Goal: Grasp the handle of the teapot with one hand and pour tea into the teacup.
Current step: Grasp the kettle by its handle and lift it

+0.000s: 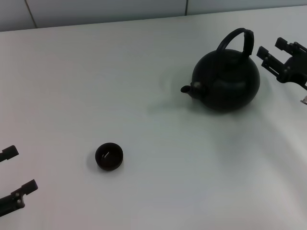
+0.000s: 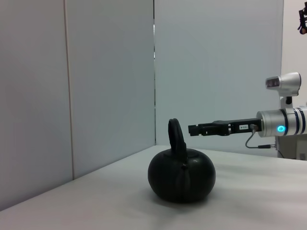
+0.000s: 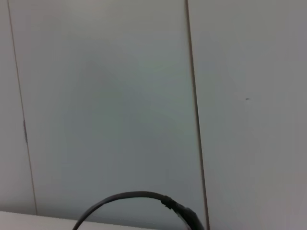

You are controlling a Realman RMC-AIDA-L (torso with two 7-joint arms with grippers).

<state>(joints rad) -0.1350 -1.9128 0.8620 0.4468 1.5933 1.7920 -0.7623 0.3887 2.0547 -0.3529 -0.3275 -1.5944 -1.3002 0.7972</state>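
The teapot (image 1: 225, 80) will tip along with the tall arched handle (image 1: 248, 41), spout down, when I turn my right gripper to pour, because the handle stands up by itself.
The matte-black teapot (image 1: 225, 82) stands upright at the back right of the table, spout pointing left. Its tall arched handle (image 1: 238, 37) loops over the top. My right gripper (image 1: 271, 48) is open and empty, just right of the handle at about its height, not touching it. The left wrist view shows the teapot (image 2: 181, 179), its handle (image 2: 176, 136) and the right gripper (image 2: 192, 129) a small gap from it. The right wrist view shows only the handle's arc (image 3: 134, 197). The tiny black teacup (image 1: 109, 156) sits front left. My left gripper (image 1: 19, 170) is open and empty at the front left edge.
The white table (image 1: 158, 143) ends at a pale panelled wall (image 1: 96, 12) behind. The right arm's silver-grey wrist (image 2: 283, 122) reaches in from the side. A wide stretch of bare tabletop lies between teapot and teacup.
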